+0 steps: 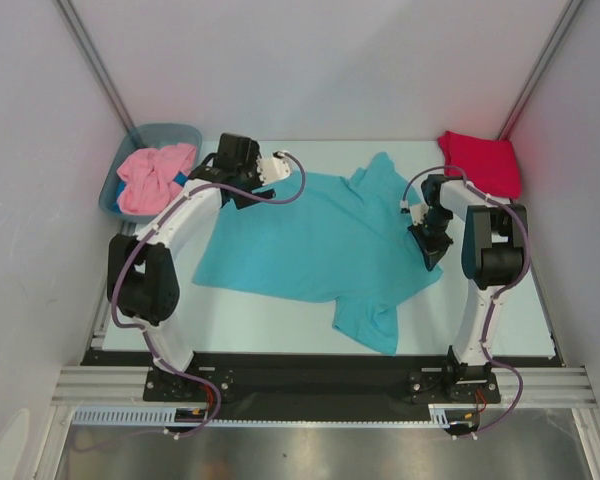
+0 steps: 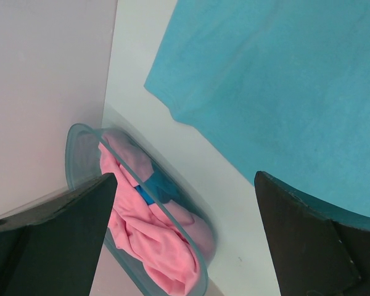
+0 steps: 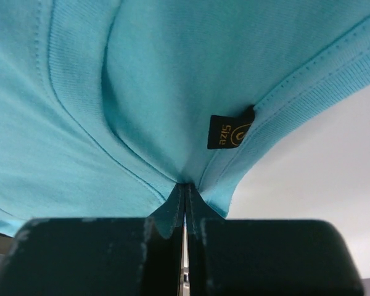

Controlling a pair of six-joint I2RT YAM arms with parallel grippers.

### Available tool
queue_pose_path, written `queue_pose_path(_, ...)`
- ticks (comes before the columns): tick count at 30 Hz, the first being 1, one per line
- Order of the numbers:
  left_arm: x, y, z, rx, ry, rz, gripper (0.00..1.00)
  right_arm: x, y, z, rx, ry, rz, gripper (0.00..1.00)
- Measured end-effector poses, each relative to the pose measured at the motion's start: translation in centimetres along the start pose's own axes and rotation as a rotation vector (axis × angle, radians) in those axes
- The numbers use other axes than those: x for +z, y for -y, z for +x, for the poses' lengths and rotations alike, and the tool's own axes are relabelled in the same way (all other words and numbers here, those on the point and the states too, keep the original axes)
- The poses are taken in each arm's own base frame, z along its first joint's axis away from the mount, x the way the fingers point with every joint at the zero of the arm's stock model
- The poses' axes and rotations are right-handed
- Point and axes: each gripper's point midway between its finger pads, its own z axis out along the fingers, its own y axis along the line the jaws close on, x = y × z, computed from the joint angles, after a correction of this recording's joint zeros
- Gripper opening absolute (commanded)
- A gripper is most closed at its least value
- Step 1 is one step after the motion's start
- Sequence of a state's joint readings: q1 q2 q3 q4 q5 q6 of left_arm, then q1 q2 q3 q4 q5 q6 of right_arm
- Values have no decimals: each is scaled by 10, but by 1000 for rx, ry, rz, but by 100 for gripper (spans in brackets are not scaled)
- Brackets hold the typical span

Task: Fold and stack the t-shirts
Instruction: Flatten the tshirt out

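Observation:
The turquoise t-shirt [image 1: 320,235] should slide along and stay spread out when I pull its back corner, because its front sleeve [image 1: 370,323] and hem are lying flat.
A turquoise t-shirt [image 1: 320,240] lies spread over the middle of the table. My right gripper [image 1: 427,245] is shut on its neckline at the shirt's right side. In the right wrist view the jaws [image 3: 185,192] pinch a fold of turquoise cloth [image 3: 80,92] just below the black size label [image 3: 229,131]. My left gripper [image 1: 245,185] hovers open over the shirt's back left corner with nothing between its fingers [image 2: 61,240]. A pink t-shirt [image 1: 155,175] lies crumpled in the tub. A crimson red t-shirt [image 1: 480,160] sits folded at the back right corner.
The grey-blue plastic tub [image 1: 115,195] stands at the back left against the wall; its rim [image 2: 80,132] and the pink cloth [image 2: 154,246] show below the left gripper. White walls close in on both sides and at the back.

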State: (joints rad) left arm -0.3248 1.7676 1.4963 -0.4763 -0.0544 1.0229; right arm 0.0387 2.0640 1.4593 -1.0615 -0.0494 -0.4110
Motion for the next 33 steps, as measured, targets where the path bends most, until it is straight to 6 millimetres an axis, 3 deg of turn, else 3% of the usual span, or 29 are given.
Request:
queue_pose_path(9, 9, -5, 0, 0, -17, -9, 100, -2, 30, 12, 46, -30, 84, 2)
queue_pose_path(10, 11, -4, 1, 0, -19, -6, 100, -3, 33, 13, 51, -32, 92, 7)
queue_pose_path(11, 12, -3, 1, 1, -20, -2, 100, -4, 36, 13, 59, -36, 100, 22)
queue_pose_path(13, 17, -1, 1, 2, -15, 7, 100, -7, 41, 11, 71, -36, 107, 34)
queue_pose_path(14, 19, 0, 0, 3, -11, 11, 100, -8, 44, 6, 75, -19, 106, 46)
queue_pose_path(15, 23, 3, -1, 4, 0, 22, 100, -11, 43, -4, 86, 14, 98, 51)
queue_pose_path(17, 33, 7, -6, -1, 27, 34, 100, -24, 44, -28, 88, 99, 96, 56)
queue_pose_path(19, 47, 9, -11, -18, 59, 36, 100, -49, 39, -65, 68, 218, 106, 58)
queue_pose_path(22, 68, 8, -21, -71, 103, 39, 100, -84, 15, -115, -7, 380, 122, 63)
queue_pose_path(24, 85, -3, -33, -121, 135, 23, 100, -98, -8, -137, -73, 449, 144, 66)
queue_pose_path(28, 114, -38, -57, -216, 192, -41, 100, -91, -36, -144, -184, 461, 246, 69)
queue_pose_path(30, 128, -56, -66, -241, 216, -75, 100, -81, -34, -136, -215, 425, 292, 60)
queue_pose_path(32, 139, -65, -68, -247, 219, -100, 85, -81, -19, -134, -208, 412, 337, 47)
queue_pose_path(33, 145, -65, -66, -251, 212, -103, 59, -86, -9, -133, -197, 418, 361, 46)
